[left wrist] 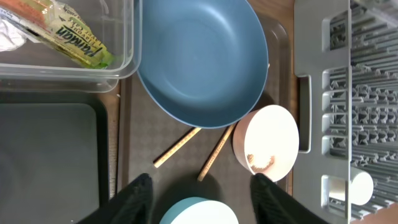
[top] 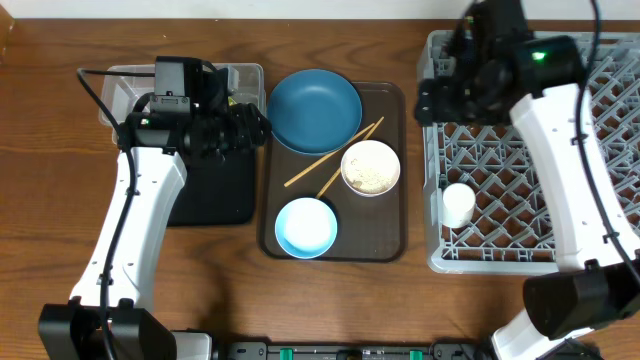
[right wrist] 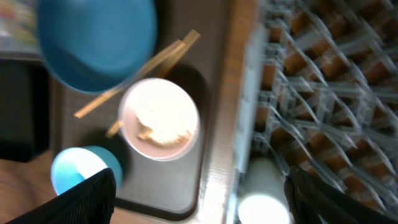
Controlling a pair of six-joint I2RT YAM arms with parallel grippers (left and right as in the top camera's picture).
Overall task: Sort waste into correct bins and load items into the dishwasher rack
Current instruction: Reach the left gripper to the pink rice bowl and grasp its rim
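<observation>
Next, my right gripper moves back over the rack while my left gripper reaches for the cream bowl, because the bowl has rice scraps [top: 369,170] in it that need to be emptied into the black tray [top: 222,201].
The dark blue bowl [top: 313,108], the cream bowl [top: 370,167] with rice scraps [left wrist: 261,163], the light blue bowl [top: 305,227] and two chopsticks [top: 335,155] lie on the brown tray [top: 395,235]. The white cup [top: 458,205] stands in the grey rack [top: 520,170]. The yellow-green wrapper [left wrist: 78,40] and the white tissue [left wrist: 9,34] lie in the clear tub [top: 240,78]. My left gripper [left wrist: 205,196] is open and empty above the tray's left side, by the dark blue bowl [left wrist: 199,213]. My right gripper [right wrist: 211,199] is open and empty above the rack's left edge.
The black tray [top: 215,190] lies left of the brown tray, below the clear tub. The rack fills the right side of the table. The left arm covers most of the tub in the overhead view. The right wrist view is blurred.
</observation>
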